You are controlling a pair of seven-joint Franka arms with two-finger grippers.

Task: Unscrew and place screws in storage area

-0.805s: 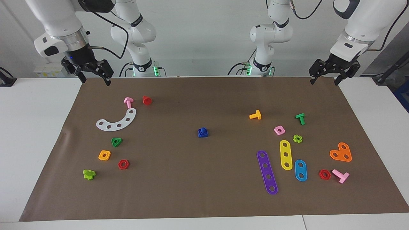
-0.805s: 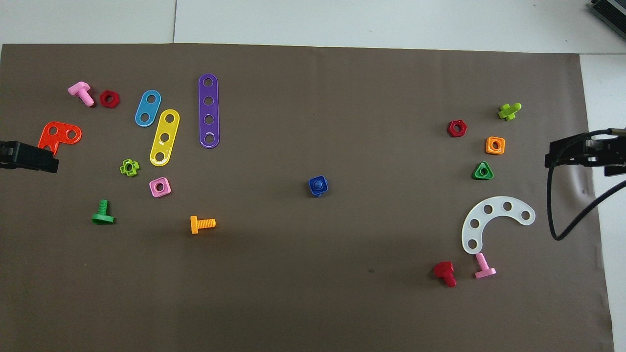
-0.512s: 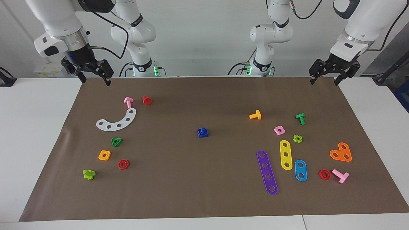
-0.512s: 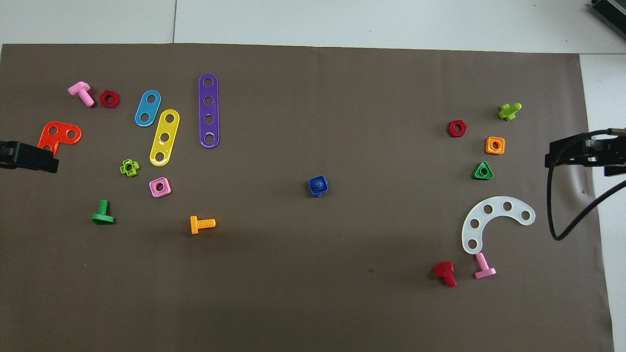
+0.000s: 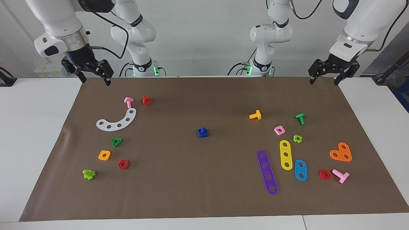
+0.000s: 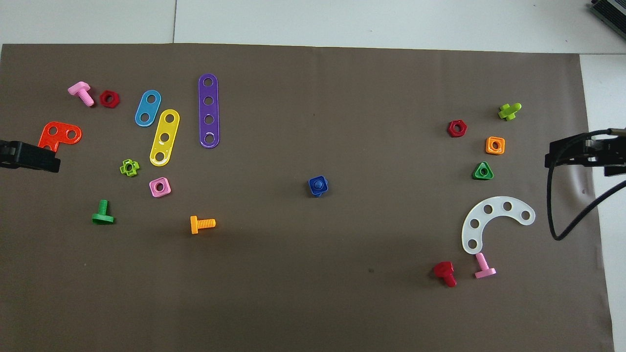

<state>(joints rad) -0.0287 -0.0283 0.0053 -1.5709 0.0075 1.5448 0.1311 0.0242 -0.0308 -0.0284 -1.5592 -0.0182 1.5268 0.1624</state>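
Observation:
The dark-blue screw's head (image 6: pixel 317 195) can be seen under the blue square nut (image 6: pixel 318 185), so I expect the nut to come away and leave the screw behind when the robot lifts it.
The dark-blue screw (image 5: pixel 202 131) stands shaft up in a blue square nut in the middle of the brown mat; it also shows in the overhead view (image 6: pixel 318 185). The storage area (image 5: pixel 92 140) is the stretch of mat toward the right arm's end, with a white curved strip (image 5: pixel 117 120), a green triangle nut (image 5: pixel 116 141), an orange square nut (image 5: pixel 104 155) and a red hexagon nut (image 5: pixel 123 164). My right gripper (image 5: pixel 95 80) is open and empty, raised over the mat's corner nearest the robots. My left gripper (image 5: pixel 323 80) is open and empty, raised over the other near corner.
A pink bolt (image 5: pixel 128 102), a red bolt (image 5: pixel 147 100) and a lime piece (image 5: pixel 89 174) lie around the storage area. Toward the left arm's end lie purple (image 5: pixel 267 172), yellow (image 5: pixel 286 154) and blue (image 5: pixel 300 170) strips, an orange plate (image 5: pixel 341 152) and several bolts and nuts.

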